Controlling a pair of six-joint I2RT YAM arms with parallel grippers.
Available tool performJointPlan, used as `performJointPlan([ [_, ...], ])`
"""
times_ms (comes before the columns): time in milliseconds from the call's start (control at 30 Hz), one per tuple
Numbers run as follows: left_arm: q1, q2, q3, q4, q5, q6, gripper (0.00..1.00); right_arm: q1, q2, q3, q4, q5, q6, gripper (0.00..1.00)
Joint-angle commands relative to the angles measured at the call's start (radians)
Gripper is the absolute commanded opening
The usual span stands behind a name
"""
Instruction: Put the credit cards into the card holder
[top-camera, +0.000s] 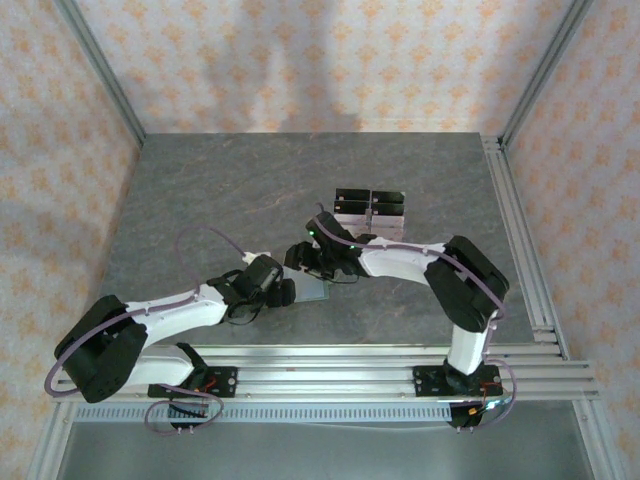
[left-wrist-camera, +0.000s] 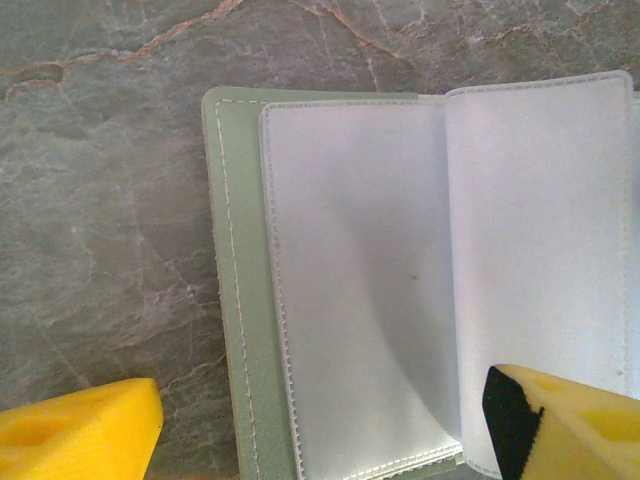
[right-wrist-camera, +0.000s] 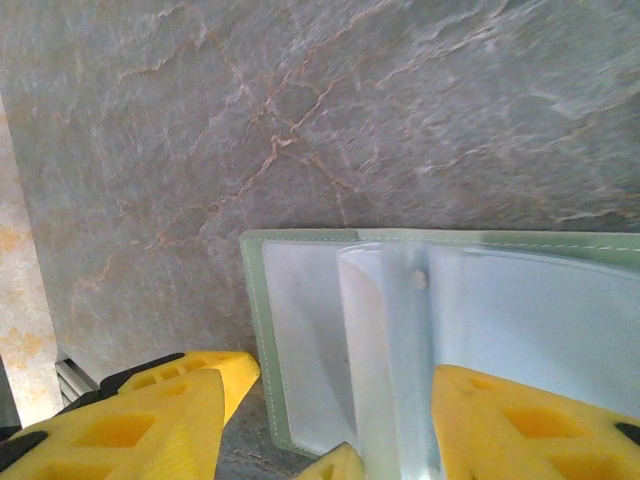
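Note:
A clear sleeve stands partly turned (right-wrist-camera: 368, 335) by my left gripper, so my left gripper should move away while my right gripper pushes the sleeve onto the facing page (left-wrist-camera: 345, 270).
The card holder (left-wrist-camera: 235, 300) lies open on the grey stone table, a sage-green cover with clear sleeve pages (left-wrist-camera: 360, 270) inside. My left gripper (left-wrist-camera: 325, 410) is open and straddles its left half: one fingertip (left-wrist-camera: 90, 430) is over the table and the other (left-wrist-camera: 560, 420) rests on a turned page. My right gripper (right-wrist-camera: 330, 390) is also open over the card holder (right-wrist-camera: 255, 300), and a clear sleeve (right-wrist-camera: 385, 350) stands upright against its right finger (right-wrist-camera: 530, 420). From above, both grippers (top-camera: 290, 292) (top-camera: 318, 262) meet at the card holder (top-camera: 316, 290). The credit cards are in a rack just behind the grippers.
A clear acrylic rack (top-camera: 370, 212) with black cards stands just behind the grippers. Metal rails run along the table's right edge (top-camera: 520, 240) and its near edge (top-camera: 350, 360). Patterned walls close in the back and both sides.

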Motion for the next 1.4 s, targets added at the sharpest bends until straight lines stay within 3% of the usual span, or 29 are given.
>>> performJointPlan([
  [0, -0.004, 0.008, -0.006, -0.005, -0.049, 0.006, 0.86, -0.007, -0.006, -0.026, 0.016, 0.034, 0.016, 0.57],
  [300, -0.004, -0.042, 0.003, -0.042, -0.054, 0.012, 0.85, 0.016, 0.057, 0.024, 0.058, -0.022, 0.037, 0.57],
  [667, -0.005, -0.433, -0.042, -0.262, -0.157, -0.1, 0.89, 0.083, 0.171, 0.13, 0.107, -0.035, 0.109, 0.57],
  [933, -0.005, -0.441, -0.024, -0.318, -0.203, -0.168, 0.95, 0.093, 0.191, 0.105, 0.182, -0.049, 0.168, 0.57],
  [1133, -0.004, -0.388, 0.0, -0.311, -0.23, -0.181, 0.98, 0.093, 0.075, 0.145, 0.019, -0.032, 0.061, 0.57],
  [1367, -0.003, -0.318, 0.068, -0.311, -0.249, -0.146, 1.0, 0.052, -0.108, 0.201, -0.289, 0.076, -0.094, 0.57],
])
